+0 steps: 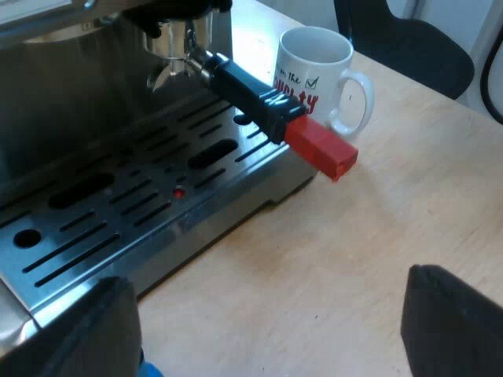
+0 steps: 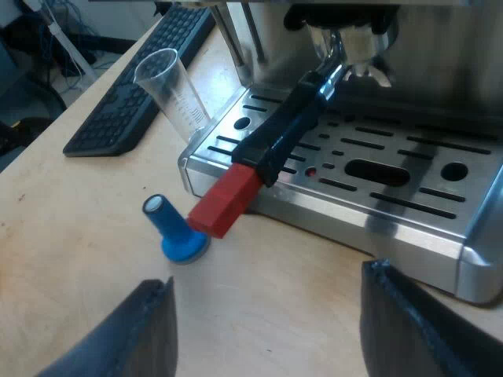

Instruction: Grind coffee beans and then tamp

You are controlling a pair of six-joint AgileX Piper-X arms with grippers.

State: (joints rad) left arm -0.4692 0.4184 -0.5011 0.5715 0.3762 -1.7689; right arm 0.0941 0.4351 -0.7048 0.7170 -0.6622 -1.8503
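My gripper will bring the whole holder [image 2: 288,124] away when it pulls, because a metal neck [image 2: 335,72] connects the dark handle to the cup under the machine.
The metal holder [image 1: 185,64] is locked into the espresso machine's front, above the slotted drip tray [image 1: 118,204]. Its dark handle [image 1: 251,98] sticks out over the tray's edge and ends in red [image 1: 321,148]. My left gripper [image 1: 271,334] is open over the bare table near the tray's edge, short of the red end. From the other side, the holder's handle [image 2: 287,129] and red end [image 2: 224,200] reach out past the tray [image 2: 369,208]. A blue tamper [image 2: 177,232] stands on the table close to the red end. My right gripper [image 2: 267,334] is open, above the table before the tray.
A white mug [image 1: 318,75] with printed lettering stands on the wooden table beyond the red end. A clear measuring glass [image 2: 174,90] stands beside the machine's corner, with a black keyboard [image 2: 137,86] behind it. A dark chair [image 1: 409,39] is past the table edge.
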